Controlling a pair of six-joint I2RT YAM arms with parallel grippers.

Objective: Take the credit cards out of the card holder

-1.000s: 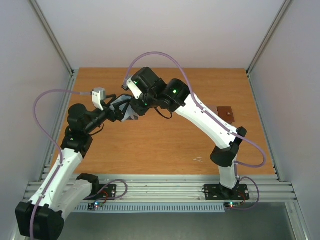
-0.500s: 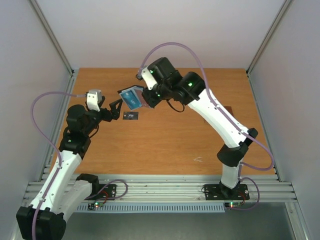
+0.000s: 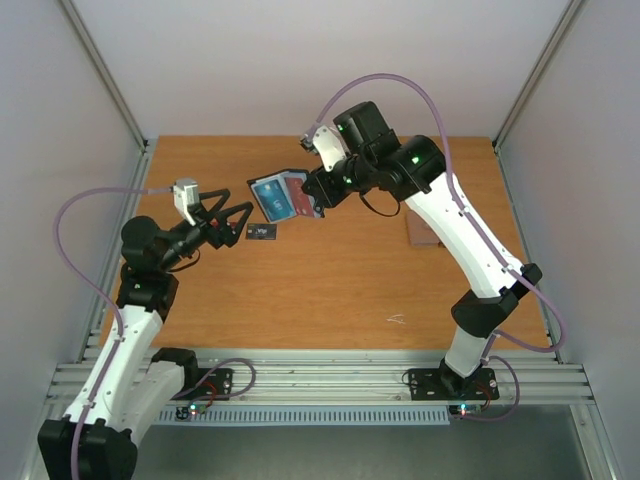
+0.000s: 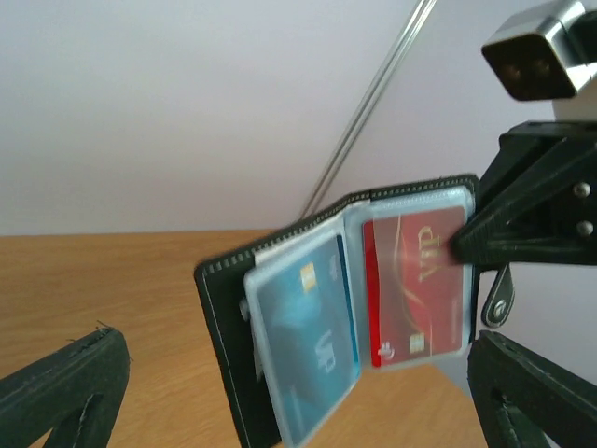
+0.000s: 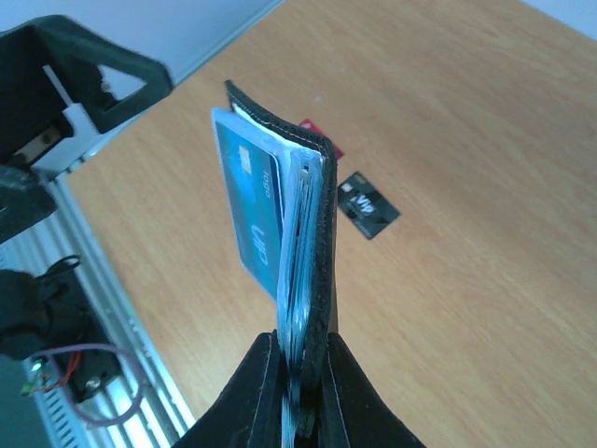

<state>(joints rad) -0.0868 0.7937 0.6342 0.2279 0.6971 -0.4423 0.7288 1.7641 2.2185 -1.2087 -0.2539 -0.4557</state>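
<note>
The robot's right gripper holds the card holder beside the red card (image 3: pixel 299 195), so the left gripper should take the opposite edge (image 3: pixel 258 199) of the card holder to free the right gripper for the cards.
The card holder (image 3: pixel 285 197) hangs open above the table's far middle, with my right gripper (image 3: pixel 318 195) shut on its right edge. In the left wrist view the card holder (image 4: pixel 233 364) faces me with a blue card (image 4: pixel 308 345) and a red card (image 4: pixel 415 289) in its clear pockets. From the right wrist it is edge-on (image 5: pixel 317 252) between my right gripper's (image 5: pixel 300 350) jaws. A black card (image 3: pixel 261 232) lies flat on the table below it. My left gripper (image 3: pixel 240 220) stands open just left of the holder, touching nothing.
A brown wallet-like piece (image 3: pixel 425 230) lies at the right, partly under the right arm. A dark red card corner (image 5: pixel 320 137) shows on the table behind the holder, near the black card (image 5: pixel 368 205). Grey walls close in both sides.
My right arm has carried the holder up and to the right. The left gripper has drawn back to the left, and a black card now lies on the table.
</note>
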